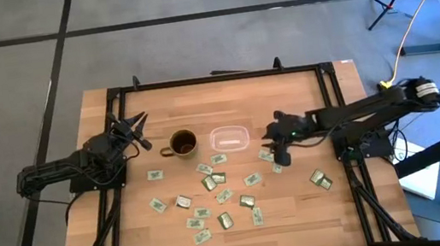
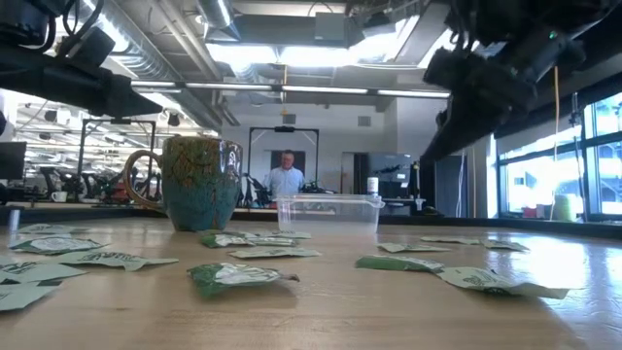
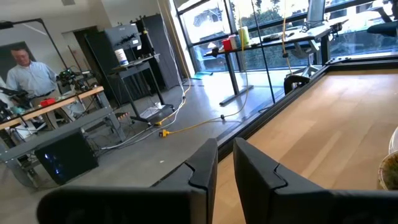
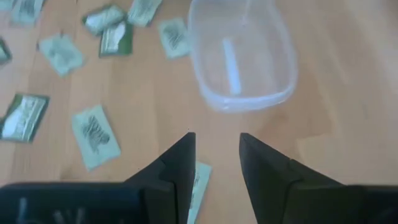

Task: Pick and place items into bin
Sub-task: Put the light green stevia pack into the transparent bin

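Note:
The packet (image 1: 266, 155) below lies alone, its narrow width (image 4: 199, 187) in line with the open fingers, so the robot's right gripper should keep going down until its fingers close on that packet.
Several small pale green and white packets (image 1: 222, 197) lie flat and scattered on the wooden table, in front of the bin; they also show in the low view (image 2: 238, 277). The clear plastic bin (image 1: 229, 139) stands at mid-table with nothing in it (image 4: 242, 56). My right gripper (image 1: 279, 158) hangs above the table just right of the bin, fingers a little apart (image 4: 216, 140) and holding nothing; one packet (image 4: 200, 180) lies on the table below its fingers. My left gripper (image 1: 140, 127) waits left of the mug, its fingers (image 3: 225, 146) a narrow gap apart, holding nothing.
A round brown mug (image 1: 183, 143) stands just left of the bin, teal-looking in the low view (image 2: 199, 183). A dark frame (image 1: 214, 78) runs around the table edges. A person (image 2: 286, 177) stands in the room beyond the far edge. Bare wood lies near the far edge.

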You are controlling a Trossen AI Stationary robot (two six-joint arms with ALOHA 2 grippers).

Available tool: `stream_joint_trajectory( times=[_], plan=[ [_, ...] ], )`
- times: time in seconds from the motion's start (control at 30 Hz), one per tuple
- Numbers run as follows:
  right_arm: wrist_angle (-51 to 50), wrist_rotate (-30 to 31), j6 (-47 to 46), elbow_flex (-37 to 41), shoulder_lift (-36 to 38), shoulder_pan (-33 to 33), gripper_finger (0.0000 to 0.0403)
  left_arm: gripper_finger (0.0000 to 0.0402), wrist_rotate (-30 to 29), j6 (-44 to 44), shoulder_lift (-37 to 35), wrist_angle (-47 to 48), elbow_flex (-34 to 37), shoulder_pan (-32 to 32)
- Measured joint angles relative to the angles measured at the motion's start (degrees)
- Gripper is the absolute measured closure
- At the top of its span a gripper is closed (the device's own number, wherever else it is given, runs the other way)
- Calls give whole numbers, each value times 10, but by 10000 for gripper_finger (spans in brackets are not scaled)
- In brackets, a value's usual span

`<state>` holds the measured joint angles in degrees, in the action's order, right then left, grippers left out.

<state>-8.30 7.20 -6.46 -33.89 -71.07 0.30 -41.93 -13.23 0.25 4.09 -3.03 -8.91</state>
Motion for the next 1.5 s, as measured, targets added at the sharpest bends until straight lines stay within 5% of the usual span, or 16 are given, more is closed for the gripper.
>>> stream_joint_trajectory(
  times=[0.33,1.1,1.5],
  plan=[
    [4,-25,-51,0,-101,1,276,351,0,0,0,0,0,0],
    [77,-20,-113,-2,-199,1,278,354,0,0,0,0,0,0],
    [73,-17,-87,-1,-201,0,383,353,0,0,0,0,0,0]
  ],
)
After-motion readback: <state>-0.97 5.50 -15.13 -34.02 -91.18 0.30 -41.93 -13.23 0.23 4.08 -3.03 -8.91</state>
